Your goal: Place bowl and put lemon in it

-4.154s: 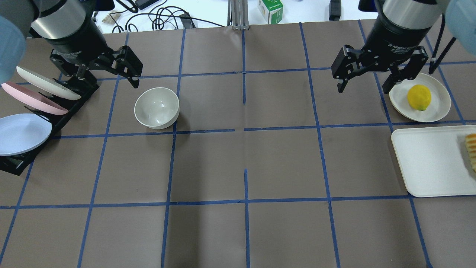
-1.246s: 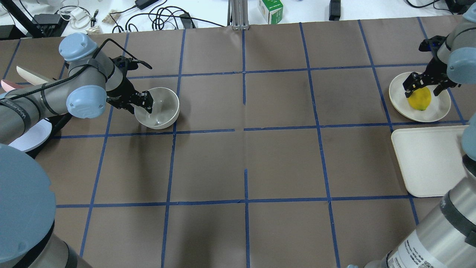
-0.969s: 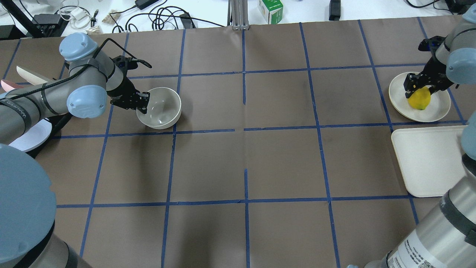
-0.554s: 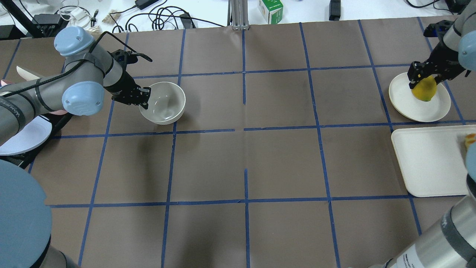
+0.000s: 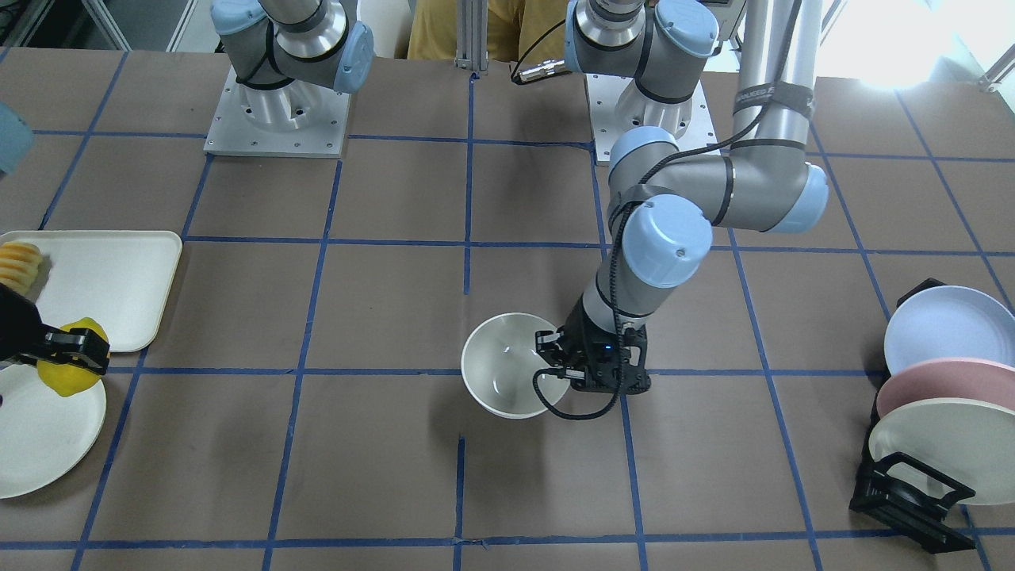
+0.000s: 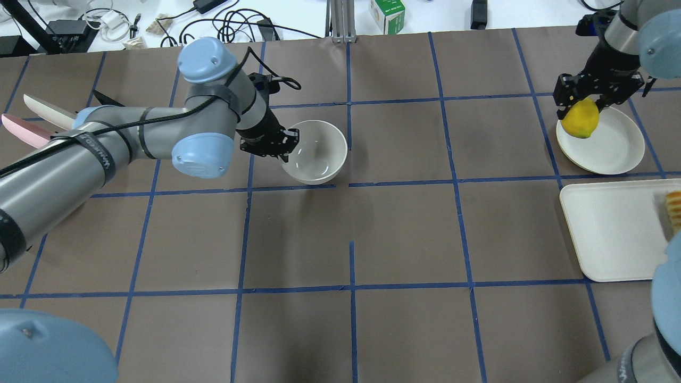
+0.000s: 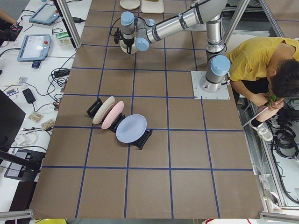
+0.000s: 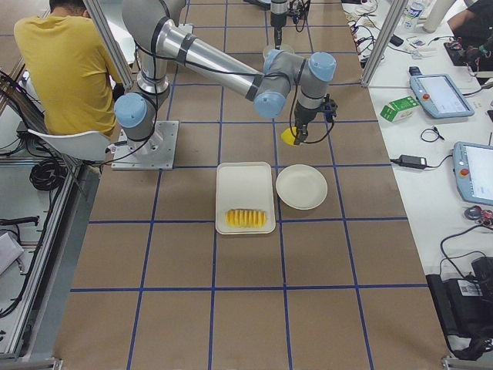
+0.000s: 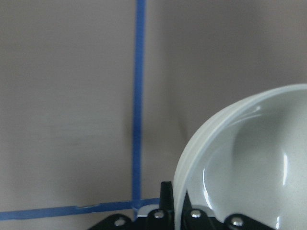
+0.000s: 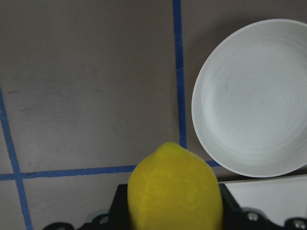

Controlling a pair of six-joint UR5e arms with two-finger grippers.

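Note:
The off-white bowl (image 5: 504, 369) is hanging from my left gripper, so my left gripper should put it down at the table's middle and move away before my right gripper brings the lemon.
The off-white bowl (image 6: 316, 150) hangs a little above the table near its middle, held by its left rim. My left gripper (image 6: 282, 147) is shut on that rim; the front view shows the bowl (image 5: 507, 374) and left gripper (image 5: 561, 358), the left wrist view the bowl's rim (image 9: 230, 158) between the fingers. My right gripper (image 6: 580, 103) is shut on the yellow lemon (image 6: 580, 119) and holds it above the left edge of the flat off-white plate (image 6: 612, 143). The lemon (image 10: 175, 191) fills the right wrist view's bottom; it also shows in the front view (image 5: 70, 373).
A cream tray (image 6: 612, 229) with ridged pale-orange food (image 6: 673, 210) lies at the right edge. A black rack with upright blue, pink and cream plates (image 5: 944, 396) stands at the robot's far left. Cables and a green box (image 6: 387, 15) lie beyond the far edge.
My left gripper has carried the bowl right, from the left grid square toward the table's centre. My right gripper has lifted the lemon off the plate and moved it left.

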